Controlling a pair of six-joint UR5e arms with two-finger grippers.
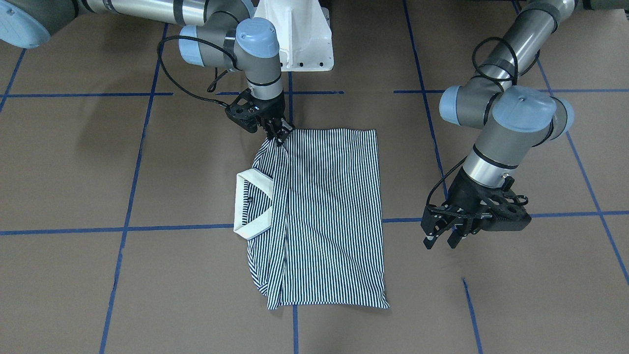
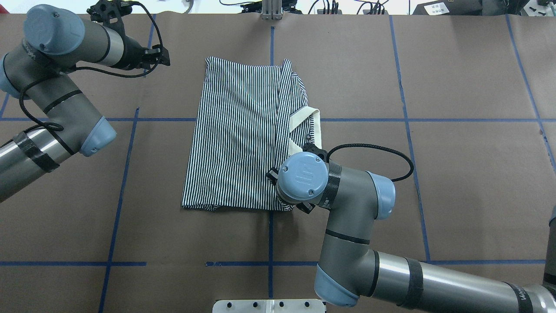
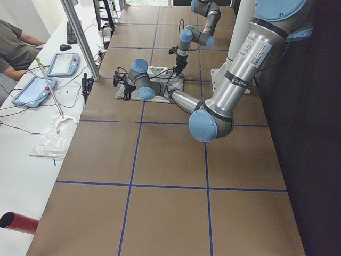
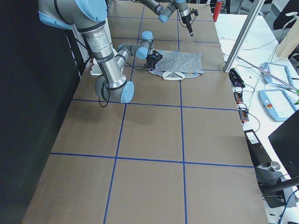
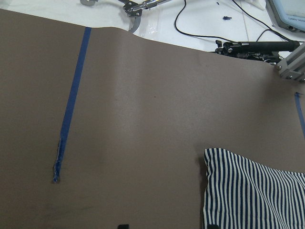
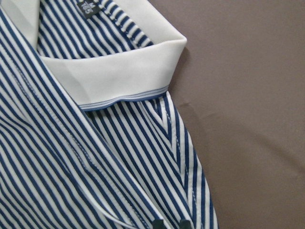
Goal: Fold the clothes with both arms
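The striped shirt's outer edge (image 6: 208, 212) reaches past the fingers of my right gripper. My right gripper should open and pinch the shirt corner's layers (image 6: 172, 213) together before it moves the shirt.
The striped polo shirt (image 1: 329, 216) lies folded into a long rectangle on the brown table, its cream collar (image 1: 253, 204) at one long edge. It also shows in the overhead view (image 2: 239, 139). My right gripper (image 1: 280, 139) is open over the shirt's corner nearest the robot's base, beside the collar side. In the right wrist view its fingertips (image 6: 158, 224) stand a little apart over striped cloth below the collar (image 6: 119, 76). My left gripper (image 1: 441, 242) is open and empty, held above bare table beyond the shirt's other long edge. The left wrist view shows only a shirt corner (image 5: 257, 191).
Blue tape lines (image 1: 128, 228) grid the table. The white pedestal base (image 1: 300, 34) stands at the robot's edge. Beyond the far edge are a metal post (image 4: 243, 37), tablets (image 4: 278, 100), cables and a seated operator (image 3: 16, 48).
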